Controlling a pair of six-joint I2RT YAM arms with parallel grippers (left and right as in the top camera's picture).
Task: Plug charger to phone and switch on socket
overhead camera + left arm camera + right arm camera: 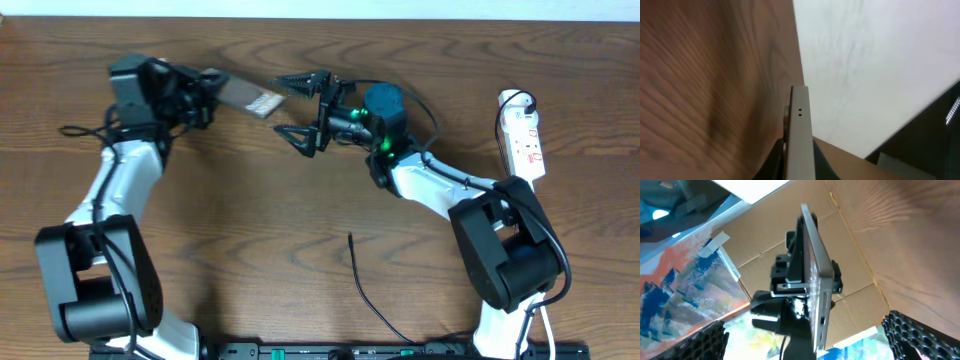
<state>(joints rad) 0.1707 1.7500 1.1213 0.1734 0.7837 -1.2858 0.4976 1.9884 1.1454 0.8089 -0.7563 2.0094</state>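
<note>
I should back my right gripper off and take the charger's tip (350, 238) with it first, because it is empty at the phone's loose end (266, 104), which my left gripper is already holding up.
My left gripper (205, 88) is shut on the phone (245, 95) and holds it off the table at the back, pointing right. In the left wrist view the phone's pale edge (800, 130) stands between my jaws (799, 172). My right gripper (303, 106) is open and empty, facing the phone's free end with a small gap. The right wrist view shows the phone edge-on (817, 275) between my open fingers (810, 340). The charger (365, 290) lies loose on the table in front, with its tip (350, 237) pointing to the back. The socket (522, 135) lies at the far right.
The socket's white cord runs down past the right arm's base (500, 250). The left arm's base (224, 351) stands at the front left. Bare wooden table (250, 220) lies between the arms. Cardboard and coloured clutter (685, 280) show beyond the table in the right wrist view.
</note>
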